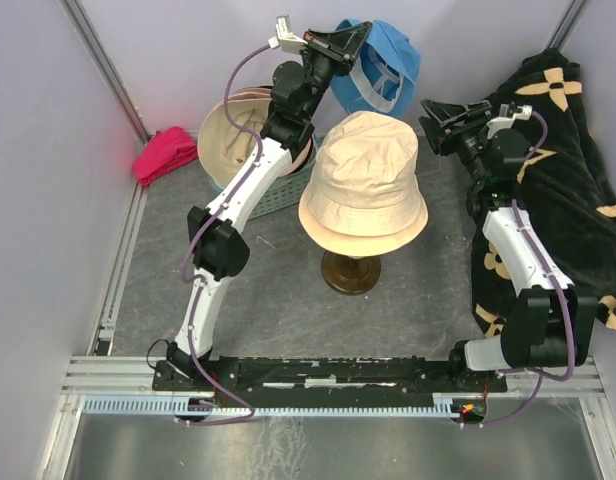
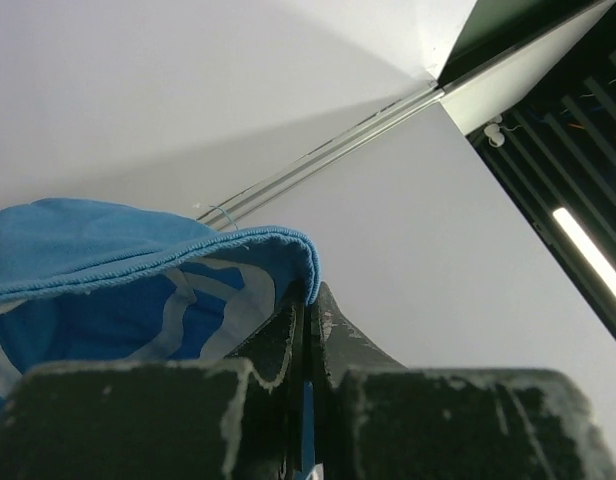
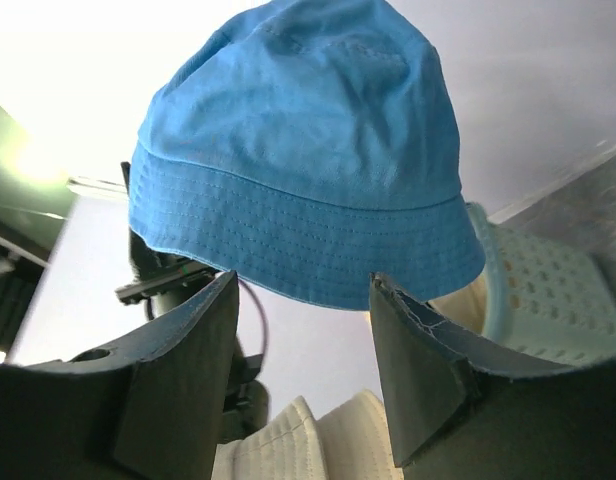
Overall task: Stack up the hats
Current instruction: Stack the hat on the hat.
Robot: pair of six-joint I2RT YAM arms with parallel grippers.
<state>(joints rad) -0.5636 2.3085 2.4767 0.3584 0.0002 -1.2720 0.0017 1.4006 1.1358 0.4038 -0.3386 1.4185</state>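
The robot's left gripper alone holds the blue hat (image 1: 386, 66), which hangs tipped, so next the right gripper pinches the blue hat's free brim (image 1: 402, 98) before both grippers level it over the cream hat.
A blue hat (image 1: 386, 62) hangs in the air at the back of the table, my left gripper (image 1: 345, 45) shut on its brim. In the left wrist view the blue brim (image 2: 138, 290) is pinched between the closed fingers of that gripper (image 2: 308, 300). A cream hat (image 1: 363, 185) sits on a stand with a dark round base (image 1: 350, 272). Another cream hat (image 1: 236, 135) lies upturned in a basket. My right gripper (image 1: 438, 115) stands open to the right of the blue hat. Seen from the right wrist, the blue hat (image 3: 298, 150) hangs just beyond that open gripper (image 3: 303, 290), untouched, with the cream hat (image 3: 318, 440) below.
A pale green basket (image 1: 288, 188) stands at the back left under my left arm. A magenta cloth (image 1: 166, 153) lies by the left wall. A large black cloth with beige flower marks (image 1: 568, 150) covers the right side. White walls close in on three sides.
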